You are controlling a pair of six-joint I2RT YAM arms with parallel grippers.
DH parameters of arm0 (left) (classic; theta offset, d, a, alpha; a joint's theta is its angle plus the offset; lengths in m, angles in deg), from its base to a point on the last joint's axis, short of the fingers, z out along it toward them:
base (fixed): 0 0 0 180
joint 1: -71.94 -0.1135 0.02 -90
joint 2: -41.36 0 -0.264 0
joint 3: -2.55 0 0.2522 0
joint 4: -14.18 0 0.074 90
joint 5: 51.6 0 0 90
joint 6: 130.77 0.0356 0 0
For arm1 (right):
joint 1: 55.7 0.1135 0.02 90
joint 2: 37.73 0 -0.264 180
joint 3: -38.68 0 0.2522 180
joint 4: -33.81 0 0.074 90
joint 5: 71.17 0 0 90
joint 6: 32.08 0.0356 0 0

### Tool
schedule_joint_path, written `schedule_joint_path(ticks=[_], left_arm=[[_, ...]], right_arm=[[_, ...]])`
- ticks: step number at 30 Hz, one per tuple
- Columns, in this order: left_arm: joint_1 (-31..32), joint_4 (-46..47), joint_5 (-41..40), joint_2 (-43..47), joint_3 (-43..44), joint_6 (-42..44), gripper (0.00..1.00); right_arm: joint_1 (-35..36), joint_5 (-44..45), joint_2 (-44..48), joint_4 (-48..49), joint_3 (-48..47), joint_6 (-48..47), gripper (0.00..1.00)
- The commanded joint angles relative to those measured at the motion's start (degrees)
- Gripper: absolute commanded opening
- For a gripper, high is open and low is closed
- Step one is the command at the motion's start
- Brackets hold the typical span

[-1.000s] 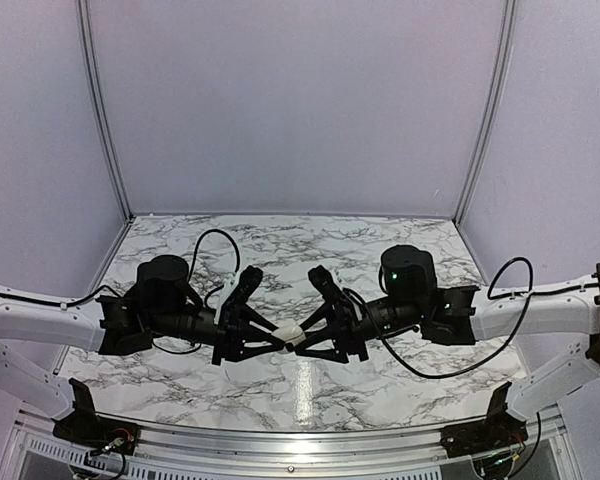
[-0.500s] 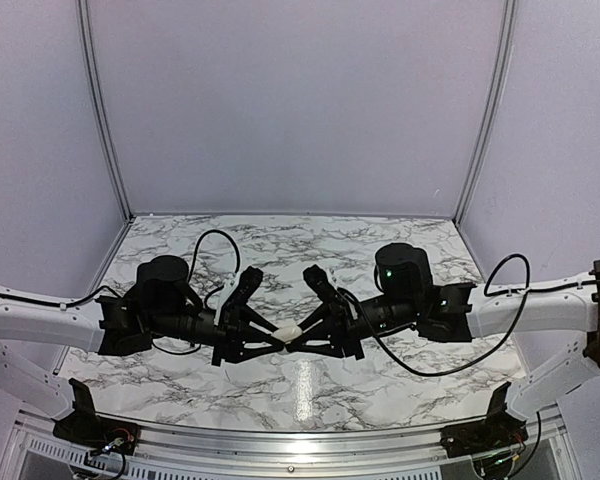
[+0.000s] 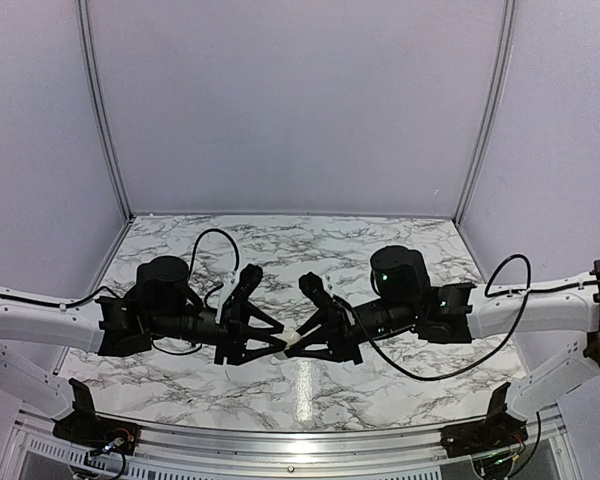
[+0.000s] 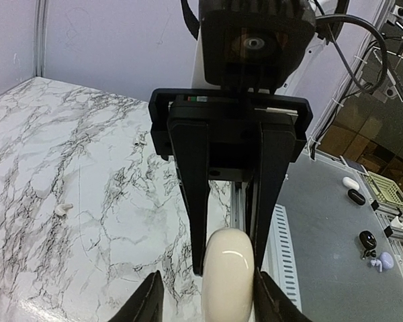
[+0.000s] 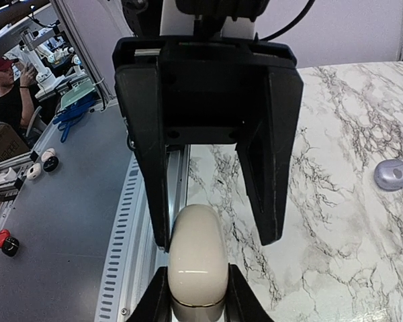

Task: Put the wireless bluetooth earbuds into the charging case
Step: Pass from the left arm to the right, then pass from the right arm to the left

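Note:
Next, my left gripper moves toward the rail (image 4: 283,258) before it closes on both sides, because it is off centre, with one finger on the charging case and the far finger apart.
The white rounded charging case (image 3: 291,338) hangs above the table between both grippers, its lid shut. My right gripper (image 5: 196,300) is shut on the case (image 5: 196,258), both fingers pressed to its sides. My left gripper (image 4: 208,300) is open around the same case (image 4: 228,268). One of its fingers touches the case and the other stands apart. A tiny whitish earbud (image 4: 64,209) lies on the marble to the right. A small greyish rounded charging case (image 5: 391,174) lies on the marble to the left. Neither is clear in the top view.
The marble table (image 3: 380,255) has purple walls on three sides. A metal rail (image 3: 300,437) runs along the near edge. Black cables loop off both wrists. Off the table stand workbenches with small items, and a person (image 5: 10,94).
My right arm has moved left, toward the left gripper, with the case between them. The left gripper's fingers now stand wider around the case. The left arm has hardly moved.

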Motion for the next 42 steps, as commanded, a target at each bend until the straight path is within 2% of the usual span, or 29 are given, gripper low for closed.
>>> schedule_joint_path(ticks=[1, 13, 18, 23, 32, 39, 42], left_arm=[[-0.3, -0.3, -4.8, 1.4, 0.6, -0.2, 0.45], [-2.3, -0.6, -3.2, 4.8, -0.5, -1.4, 0.43], [-2.2, -0.7, 1.2, 6.4, -1.6, 0.4, 0.54], [-1.1, -1.5, 3.6, 6.3, -1.9, 2.1, 0.58], [1.1, -4.2, 5.3, 1.4, 0.8, 3.6, 0.48], [1.6, -5.6, 4.8, 0.0, 2.0, 4.6, 0.30], [1.6, -6.0, 4.1, 0.5, 2.1, 5.1, 0.25]], right_arm=[[0.8, -1.5, 0.9, -0.8, -2.4, -2.7, 0.00], [0.9, -1.5, 0.8, -1.3, -2.2, -3.7, 0.00], [0.7, -0.4, 1.2, -0.9, -1.9, -3.3, 0.00], [0.7, 0.9, 1.7, -0.5, -2.3, -3.6, 0.00], [0.7, 0.7, 1.2, -1.9, -3.4, -4.2, 0.00], [0.7, 0.7, 0.9, -2.1, -3.9, -3.9, 0.00], [0.7, 0.6, 0.7, -2.4, -4.0, -3.9, 0.00]])
